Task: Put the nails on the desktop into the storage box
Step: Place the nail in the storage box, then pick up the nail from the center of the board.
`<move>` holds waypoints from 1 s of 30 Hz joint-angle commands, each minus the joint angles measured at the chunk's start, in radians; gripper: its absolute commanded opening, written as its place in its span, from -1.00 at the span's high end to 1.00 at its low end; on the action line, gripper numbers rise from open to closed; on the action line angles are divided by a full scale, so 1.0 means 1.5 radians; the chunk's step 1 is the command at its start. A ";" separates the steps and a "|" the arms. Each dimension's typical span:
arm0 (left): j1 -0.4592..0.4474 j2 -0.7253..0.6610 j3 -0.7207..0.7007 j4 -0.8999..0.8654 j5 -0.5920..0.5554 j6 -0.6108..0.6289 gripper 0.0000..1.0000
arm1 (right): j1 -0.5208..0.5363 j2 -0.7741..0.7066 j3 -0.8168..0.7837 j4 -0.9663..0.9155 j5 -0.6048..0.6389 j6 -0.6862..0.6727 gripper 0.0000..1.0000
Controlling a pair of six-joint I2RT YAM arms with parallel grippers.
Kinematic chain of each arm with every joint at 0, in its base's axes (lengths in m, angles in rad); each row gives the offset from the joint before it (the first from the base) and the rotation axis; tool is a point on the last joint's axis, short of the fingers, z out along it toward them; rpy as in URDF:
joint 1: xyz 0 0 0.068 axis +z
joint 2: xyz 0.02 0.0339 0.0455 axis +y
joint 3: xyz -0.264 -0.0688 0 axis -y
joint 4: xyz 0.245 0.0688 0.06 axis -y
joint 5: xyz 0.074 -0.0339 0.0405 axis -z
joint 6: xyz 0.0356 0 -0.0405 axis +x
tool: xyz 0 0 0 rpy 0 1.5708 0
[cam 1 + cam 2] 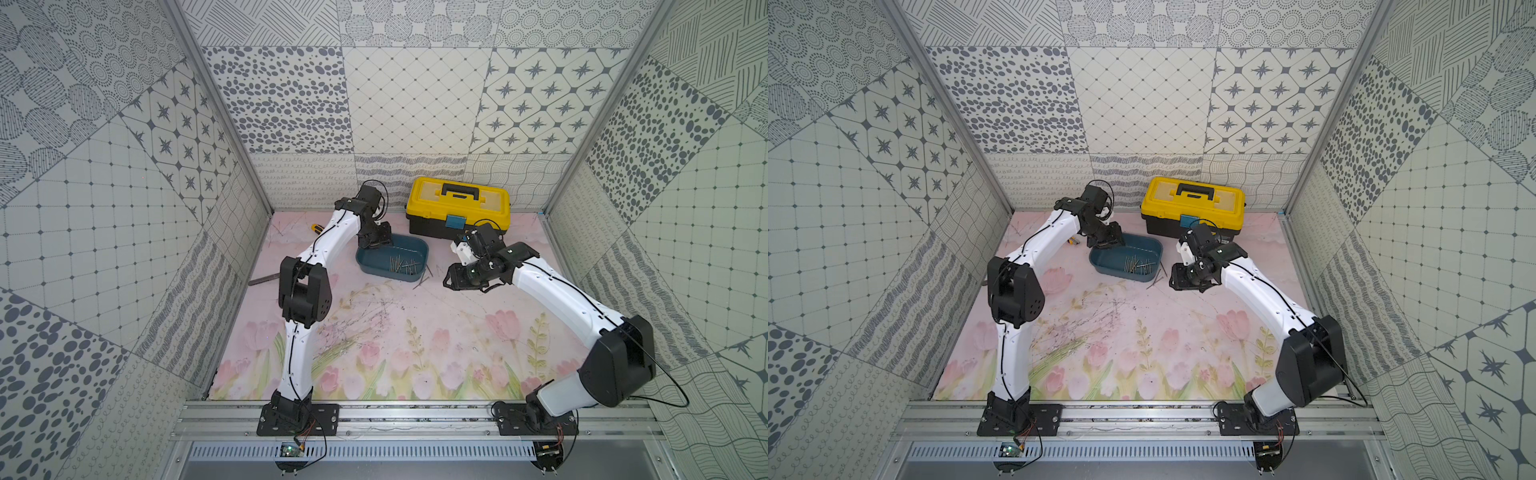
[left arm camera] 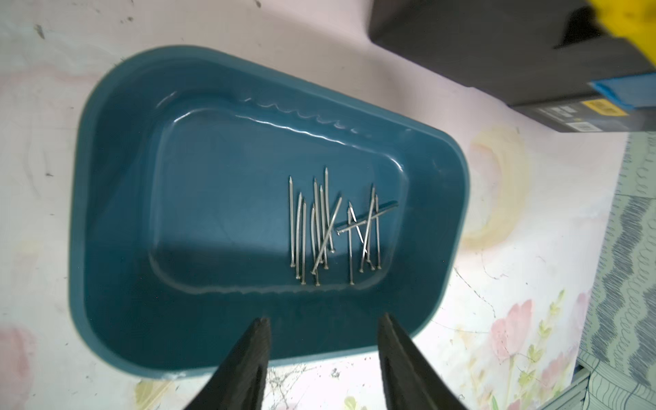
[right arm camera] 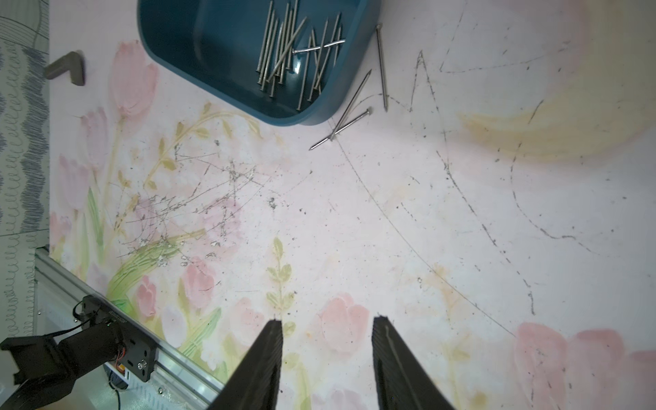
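I should back my left gripper away, because it hangs across the storage box from the loose nails, while my right gripper goes for the nail beside the crossed pair.
The teal storage box (image 1: pixel 374 261) (image 1: pixel 1105 262) stands on the pink tulip desktop (image 1: pixel 415 332) in front of the toolbox. Several grey nails (image 2: pixel 330 227) (image 3: pixel 298 46) lie bunched at one end of its floor. Three more nails (image 3: pixel 351 104) (image 1: pixel 424 277) lie on the desktop just outside the box's right corner, two of them crossed. My left gripper (image 2: pixel 324 321) (image 1: pixel 374 241) hangs open and empty over the box's left end (image 2: pixel 117 248). To the right of the loose nails, my right gripper (image 3: pixel 328 321) (image 1: pixel 451 281) hovers open above bare desktop, holding nothing.
A yellow-and-black toolbox (image 1: pixel 457 208) stands against the back wall behind the box. A dark L-shaped bar (image 1: pixel 264 279) (image 3: pixel 67 67) lies by the left wall. A yellow-handled tool (image 1: pixel 316 227) lies behind the left arm. Patterned walls close in three sides.
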 commanded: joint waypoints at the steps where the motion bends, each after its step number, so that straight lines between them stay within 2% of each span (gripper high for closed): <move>1: 0.007 -0.124 -0.120 0.020 0.059 0.008 -0.18 | -0.002 0.047 0.044 0.050 0.026 -0.043 0.08; 7: 0.010 -0.339 -0.352 0.112 0.115 -0.051 -0.39 | -0.001 0.180 0.119 0.088 0.089 -0.099 0.15; 13: 0.013 -0.493 -0.482 0.152 0.159 -0.098 -0.63 | 0.006 0.269 0.178 0.112 0.164 -0.138 0.24; 17: 0.013 -0.564 -0.530 0.164 0.160 -0.101 -0.96 | 0.010 0.304 0.192 0.133 0.188 -0.159 0.26; 18: 0.013 -0.574 -0.535 0.160 0.156 -0.096 -0.98 | 0.010 0.310 0.195 0.135 0.190 -0.160 0.27; 30: 0.023 -0.616 -0.569 0.102 0.127 -0.062 -0.99 | 0.025 0.382 0.228 0.151 0.189 -0.156 0.27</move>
